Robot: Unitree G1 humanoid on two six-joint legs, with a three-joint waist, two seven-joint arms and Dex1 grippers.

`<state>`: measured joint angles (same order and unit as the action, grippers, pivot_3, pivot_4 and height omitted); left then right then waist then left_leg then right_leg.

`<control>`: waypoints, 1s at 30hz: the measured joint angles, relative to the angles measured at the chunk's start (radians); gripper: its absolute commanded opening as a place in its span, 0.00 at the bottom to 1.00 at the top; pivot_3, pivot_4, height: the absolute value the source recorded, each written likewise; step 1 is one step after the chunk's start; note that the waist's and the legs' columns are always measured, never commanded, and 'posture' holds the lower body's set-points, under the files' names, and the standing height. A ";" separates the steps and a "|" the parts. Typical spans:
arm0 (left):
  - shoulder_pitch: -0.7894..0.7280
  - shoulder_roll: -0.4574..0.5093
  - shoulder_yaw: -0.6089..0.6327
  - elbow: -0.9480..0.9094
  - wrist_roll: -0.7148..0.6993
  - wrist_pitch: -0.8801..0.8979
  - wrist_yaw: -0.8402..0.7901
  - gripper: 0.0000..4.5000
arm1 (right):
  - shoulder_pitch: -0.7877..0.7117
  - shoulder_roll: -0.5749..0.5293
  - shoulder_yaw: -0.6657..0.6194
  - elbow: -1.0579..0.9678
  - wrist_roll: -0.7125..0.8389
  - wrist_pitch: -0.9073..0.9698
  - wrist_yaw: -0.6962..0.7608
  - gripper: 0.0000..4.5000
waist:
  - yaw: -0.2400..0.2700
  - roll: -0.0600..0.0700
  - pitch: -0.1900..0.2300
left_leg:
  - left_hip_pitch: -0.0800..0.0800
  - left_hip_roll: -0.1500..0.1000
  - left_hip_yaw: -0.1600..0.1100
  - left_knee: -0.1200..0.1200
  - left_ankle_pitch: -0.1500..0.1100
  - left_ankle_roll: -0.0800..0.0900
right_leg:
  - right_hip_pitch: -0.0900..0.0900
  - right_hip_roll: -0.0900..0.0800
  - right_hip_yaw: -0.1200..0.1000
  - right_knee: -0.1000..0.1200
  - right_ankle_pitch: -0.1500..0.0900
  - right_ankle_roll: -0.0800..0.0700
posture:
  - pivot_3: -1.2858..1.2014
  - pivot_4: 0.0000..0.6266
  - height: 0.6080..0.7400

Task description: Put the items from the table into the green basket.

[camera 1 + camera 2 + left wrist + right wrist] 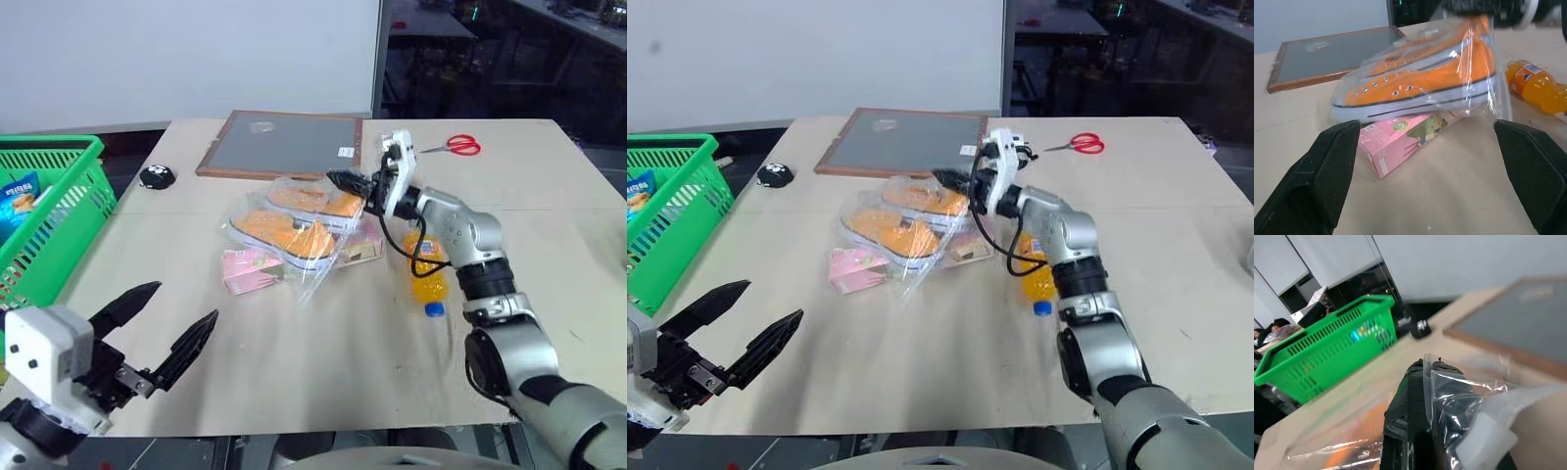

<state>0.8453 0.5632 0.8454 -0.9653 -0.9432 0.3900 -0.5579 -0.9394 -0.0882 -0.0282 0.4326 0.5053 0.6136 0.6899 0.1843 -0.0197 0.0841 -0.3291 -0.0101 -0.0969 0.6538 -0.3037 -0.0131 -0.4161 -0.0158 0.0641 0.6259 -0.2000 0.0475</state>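
Observation:
The shoe bag covers the pink box [255, 270], and the table [546, 211] beyond the bottle is clear. My right gripper should keep moving the bag there and let it go.
A clear plastic bag holding orange shoes [294, 227] lies mid-table, and my right gripper [338, 180] is shut on the bag's far edge; the right wrist view shows plastic pinched between the black fingers [1415, 382]. A long pink box [250, 269] [364, 245] sits partly under the bag. A bottle of orange drink [429, 274] lies on its side beside my right forearm. My left gripper [186, 304] hangs open over the table's [323, 362] front left, facing the bag with nothing between its fingers. The green basket [59, 196] stands off the table's left edge.
A framed dark board [284, 145] lies at the back of the table. Red scissors [458, 146] are at the back right and a small black object [157, 177] at the back left. A blue snack packet [18, 201] lies inside the basket.

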 measured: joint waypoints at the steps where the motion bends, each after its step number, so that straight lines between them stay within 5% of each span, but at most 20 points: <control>1: -0.009 0.001 -0.003 0.000 0.000 0.000 0.001 1.00 | -0.030 -0.004 -0.007 0.020 -0.009 -0.011 -0.006 0.00 | 0.000 0.000 0.000 | 0.000 0.000 0.000 0.000 0.000 0.000 | 0.000 0.000 0.000 0.000 0.000 0.000 | 0.70 0.00 1.00; 13: -0.146 0.049 -0.064 0.007 -0.035 0.016 0.061 1.00 | -0.442 -0.061 -0.107 0.453 -0.095 -0.376 -0.030 0.00 | -0.001 0.001 0.000 | -0.005 -0.001 -0.003 -0.004 0.001 -0.002 | -0.005 0.000 -0.002 -0.001 0.003 -0.004 | 0.69 0.00 1.00; 30: -0.475 0.144 -0.276 0.109 -0.041 0.065 0.097 1.00 | -0.515 -0.474 -0.143 0.769 -0.310 -0.665 -0.072 0.00 | -0.037 0.005 0.000 | -0.019 -0.002 0.001 -0.003 0.004 -0.007 | -0.019 -0.002 0.002 0.000 0.006 -0.002 | 0.63 0.00 1.00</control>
<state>0.3703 0.7072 0.5690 -0.8566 -0.9841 0.4548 -0.4609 -1.4541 -0.5619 -0.1711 1.2015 0.1956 -0.0512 0.6182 0.1477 -0.0143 0.0841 -0.3478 -0.0124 -0.0960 0.6511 -0.2996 -0.0204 -0.4353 -0.0177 0.0662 0.6260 -0.1940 0.0455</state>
